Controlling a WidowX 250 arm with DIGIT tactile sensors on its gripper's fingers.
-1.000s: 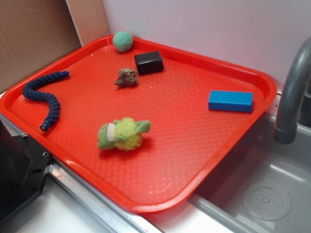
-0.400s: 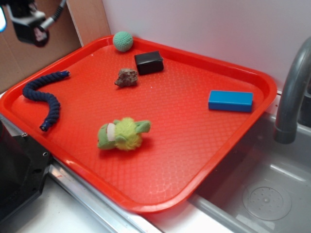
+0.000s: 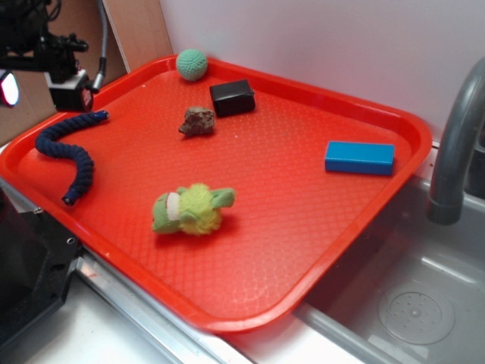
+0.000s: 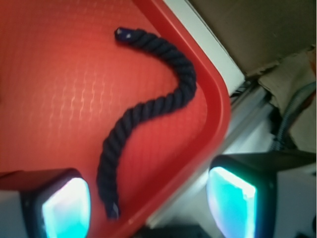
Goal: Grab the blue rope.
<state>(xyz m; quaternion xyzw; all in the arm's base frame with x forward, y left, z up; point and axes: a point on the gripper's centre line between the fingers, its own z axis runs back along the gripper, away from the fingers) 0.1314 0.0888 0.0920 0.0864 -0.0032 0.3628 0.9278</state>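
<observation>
Thick, tightly twisted parts of the blue rope follow the wide curve, so the blue rope will mostly hold its bend when the robot's gripper lifts it.
The blue rope is a dark navy twisted cord lying in an S-curve at the left end of the red tray. My gripper hangs at the top left, above the tray's left rim and the rope's far end. In the wrist view the rope runs from the upper middle down towards my gripper. One rope end lies between the two wide-apart fingers, below them. The gripper is open and holds nothing.
On the tray lie a green plush toy, a brown rock, a black block, a green ball and a bright blue block. A grey faucet and sink are at the right.
My gripper came into the exterior view from the upper left and has dropped lower, closer to the rope's far end. Nothing on the tray moved.
</observation>
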